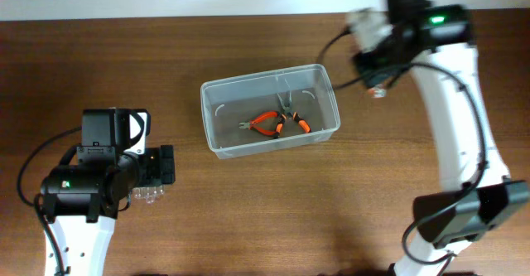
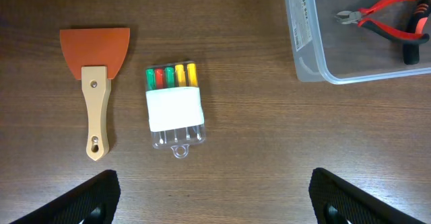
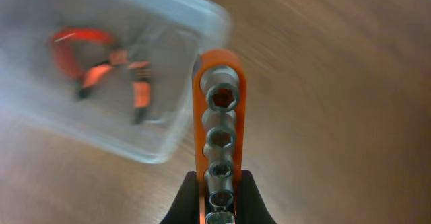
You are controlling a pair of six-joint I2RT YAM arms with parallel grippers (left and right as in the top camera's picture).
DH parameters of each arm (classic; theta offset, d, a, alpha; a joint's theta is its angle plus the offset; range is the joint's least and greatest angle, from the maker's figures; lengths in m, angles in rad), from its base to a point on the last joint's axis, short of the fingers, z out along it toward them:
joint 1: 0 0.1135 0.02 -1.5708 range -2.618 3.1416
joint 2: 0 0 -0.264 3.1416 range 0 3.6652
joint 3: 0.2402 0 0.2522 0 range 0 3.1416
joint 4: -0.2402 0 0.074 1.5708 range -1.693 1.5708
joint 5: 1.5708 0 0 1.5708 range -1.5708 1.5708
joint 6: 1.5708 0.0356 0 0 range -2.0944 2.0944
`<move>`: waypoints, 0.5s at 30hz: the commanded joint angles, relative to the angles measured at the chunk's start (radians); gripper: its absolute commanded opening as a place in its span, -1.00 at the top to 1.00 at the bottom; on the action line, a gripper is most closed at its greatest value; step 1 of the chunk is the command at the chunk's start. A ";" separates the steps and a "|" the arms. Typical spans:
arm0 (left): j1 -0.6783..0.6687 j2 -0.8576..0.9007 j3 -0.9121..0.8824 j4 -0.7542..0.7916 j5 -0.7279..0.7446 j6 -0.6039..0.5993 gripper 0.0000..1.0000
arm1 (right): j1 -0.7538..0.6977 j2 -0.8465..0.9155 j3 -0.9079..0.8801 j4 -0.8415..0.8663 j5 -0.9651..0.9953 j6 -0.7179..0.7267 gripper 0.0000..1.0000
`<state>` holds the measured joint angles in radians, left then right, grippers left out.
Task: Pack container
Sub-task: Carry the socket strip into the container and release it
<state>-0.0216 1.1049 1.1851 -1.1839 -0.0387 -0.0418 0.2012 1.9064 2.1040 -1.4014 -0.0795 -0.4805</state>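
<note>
A free strip [image 1: 272, 138] lies between the pliers and the container's near side [image 1: 280, 143], so my right gripper should keep going with the orange socket rail and let go of it there.
The clear plastic container [image 1: 212, 127] stands mid-table with orange-handled pliers [image 1: 277, 123] inside. My right gripper [image 3: 220, 183] is shut on an orange rail of metal sockets [image 3: 221, 109], held in the air just past the container's right end [image 3: 168, 130]; the pliers [image 3: 101, 62] show blurred through its wall. From overhead the right gripper [image 1: 377, 77] is blurred near the bin's far right corner. My left gripper [image 2: 215, 190] hangs open over bare wood, short of a clear case of coloured bits [image 2: 174, 103]. The container's corner [image 2: 306, 49] shows at the upper right there.
A scraper with an orange blade and wooden handle [image 2: 94, 83] lies left of the bit case. In the overhead view my left arm [image 1: 99, 176] covers both at the table's left. The right arm's base [image 1: 464, 214] stands at the lower right.
</note>
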 commanded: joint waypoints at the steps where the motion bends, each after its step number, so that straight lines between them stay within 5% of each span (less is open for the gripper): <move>1: -0.005 -0.005 -0.003 0.003 -0.007 0.012 -0.83 | 0.107 0.013 -0.013 -0.007 -0.065 -0.309 0.92; 6: -0.005 -0.005 -0.003 0.003 -0.007 0.012 -0.83 | 0.234 0.048 -0.051 -0.001 -0.072 -0.542 0.92; 15: -0.005 -0.005 -0.003 0.003 -0.007 0.012 -0.83 | 0.296 0.206 -0.064 0.071 -0.143 -0.594 0.92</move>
<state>-0.0216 1.1049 1.1854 -1.1839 -0.0383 -0.0422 0.4931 2.0602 2.0521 -1.3361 -0.1654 -1.0115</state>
